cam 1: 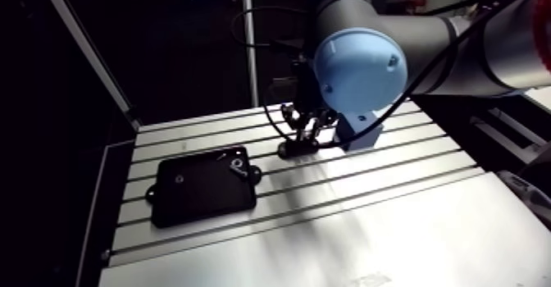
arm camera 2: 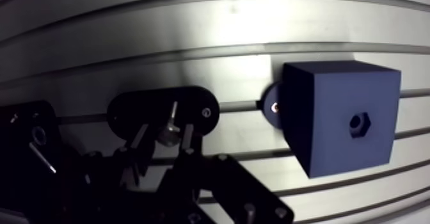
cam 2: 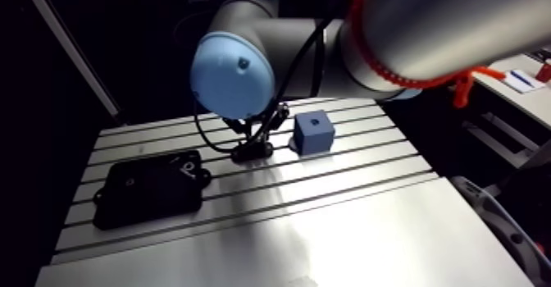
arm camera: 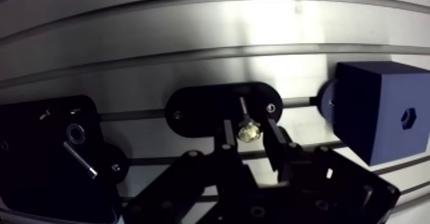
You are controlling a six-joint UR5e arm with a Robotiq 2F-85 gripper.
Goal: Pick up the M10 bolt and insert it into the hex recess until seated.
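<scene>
My gripper is going to lower the M10 bolt (arm camera: 247, 127) into the blue cube's hex hollow (arm camera: 408, 118), which has a dark hole inside, so the bolt will stand upright with its head still showing.
The M10 bolt (arm camera: 247, 131) lies on a black oval holder (arm camera: 192, 108) on the slotted table, its bright hex head toward me and its shank pointing away. My gripper (arm camera: 248, 134) is down over it, open, one finger (arm camera: 228, 137) on each side of the head with a thin gap showing. Just beside the holder stands the blue cube (arm camera: 374, 108). Its hex recess (arm camera: 405, 118) is in the top face turned to the wrist camera. In the arm view the gripper (cam 1: 305, 134) stands low over the holder, with the cube (cam 2: 314, 133) close by.
A black tray (cam 1: 203, 185) sits on the table on the holder's other side from the cube. It holds a small ring-shaped part (arm camera: 75, 134) and a thin pin or screw (arm camera: 80, 159). Bare slotted aluminium table (cam 1: 393, 216) runs toward the front edge.
</scene>
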